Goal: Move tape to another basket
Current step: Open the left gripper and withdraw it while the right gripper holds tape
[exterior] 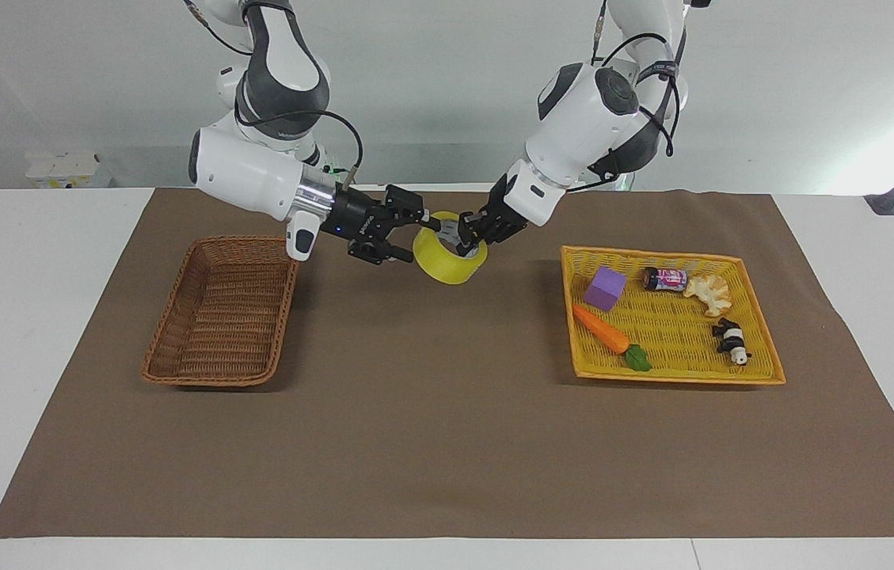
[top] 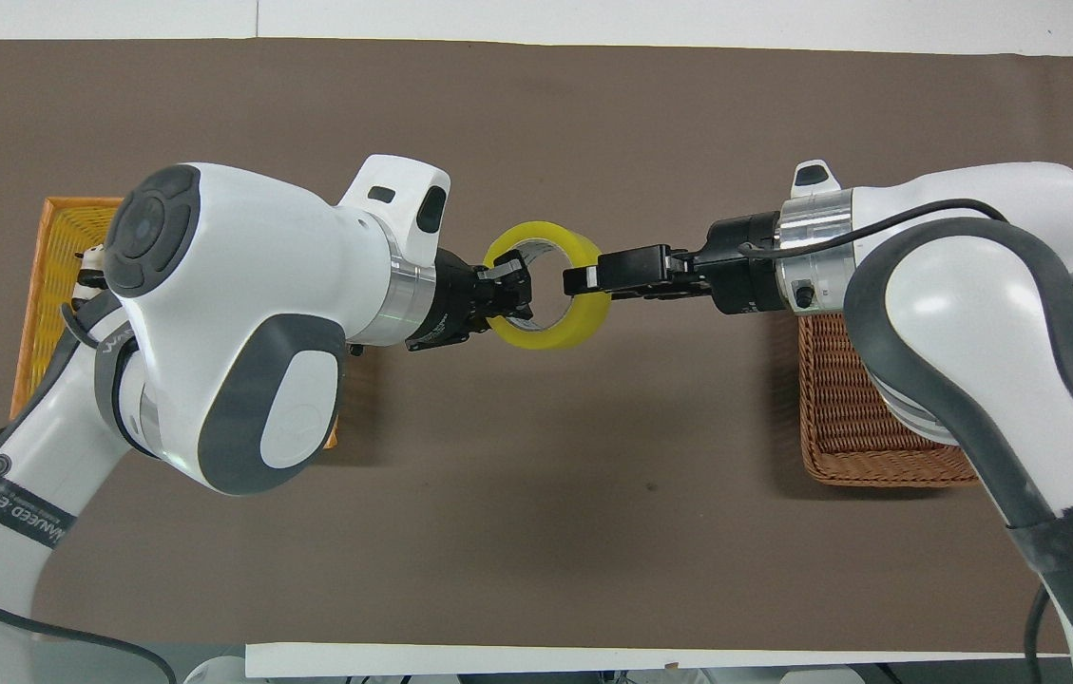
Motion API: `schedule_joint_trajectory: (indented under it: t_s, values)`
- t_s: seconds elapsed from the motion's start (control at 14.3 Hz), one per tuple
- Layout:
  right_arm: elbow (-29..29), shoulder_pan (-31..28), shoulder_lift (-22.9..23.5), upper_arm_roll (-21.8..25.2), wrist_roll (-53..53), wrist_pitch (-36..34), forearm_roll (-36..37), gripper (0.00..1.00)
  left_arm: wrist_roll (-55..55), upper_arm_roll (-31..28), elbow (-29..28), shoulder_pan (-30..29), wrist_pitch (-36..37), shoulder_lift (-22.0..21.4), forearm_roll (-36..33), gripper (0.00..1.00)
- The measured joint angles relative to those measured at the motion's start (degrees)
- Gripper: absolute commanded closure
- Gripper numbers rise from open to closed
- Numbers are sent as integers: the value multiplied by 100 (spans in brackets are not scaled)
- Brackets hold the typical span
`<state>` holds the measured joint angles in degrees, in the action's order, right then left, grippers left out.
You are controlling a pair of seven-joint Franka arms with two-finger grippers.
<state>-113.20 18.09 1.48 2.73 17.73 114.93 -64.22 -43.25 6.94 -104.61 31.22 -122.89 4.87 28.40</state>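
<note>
The brown basket is far from my left gripper, so my right gripper should first close on the tape's free rim, and then my left gripper should open and back away.
The yellow tape hangs in the air over the brown mat, between the two baskets. My left gripper is shut on the roll's rim, one finger inside the white core. My right gripper is open, its fingers above and below the roll's other rim, at the tape. In the overhead view the tape sits between the left gripper and the right gripper. The dark brown wicker basket stands empty toward the right arm's end, partly under the right arm in the overhead view.
A bright yellow-orange flat basket toward the left arm's end holds a purple cube, a carrot, a small can, a pastry-like toy and a panda figure. In the overhead view the left arm mostly covers it.
</note>
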Motion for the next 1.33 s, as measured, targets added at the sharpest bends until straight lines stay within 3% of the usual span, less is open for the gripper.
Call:
schedule_joint_trajectory:
  t_s: [0.14,0.21,0.56,0.63,0.7,0.77,0.91,1.05,1.33]
  values:
    - [1,11,-12,1,-43,0,-36,95,-10,-1,-8,2,0,24,4,100]
    - [0,11,-11,3,-45,-1,-41,100,-10,-1,-7,2,0,24,4,100]
    - [-1,11,-11,4,-49,-1,-42,100,-10,-1,-8,2,1,25,4,99]
    - [-1,11,-11,4,-50,-2,-41,100,-10,-1,-7,2,3,25,4,83]
    - [-2,11,-11,4,-51,-3,-42,100,-10,-1,-7,2,5,25,4,44]
    - [-2,11,-11,4,-53,-3,-42,100,-10,-1,-8,2,7,25,3,22]
    - [-18,12,-3,6,-92,-2,-41,100,-10,0,25,4,47,17,-14,8]
    - [-36,9,18,13,-93,-1,-41,100,-10,-31,172,0,289,-31,-50,1]
    - [-41,-2,28,27,-93,-1,-41,100,-15,-151,691,-529,1630,-436,-358,0]
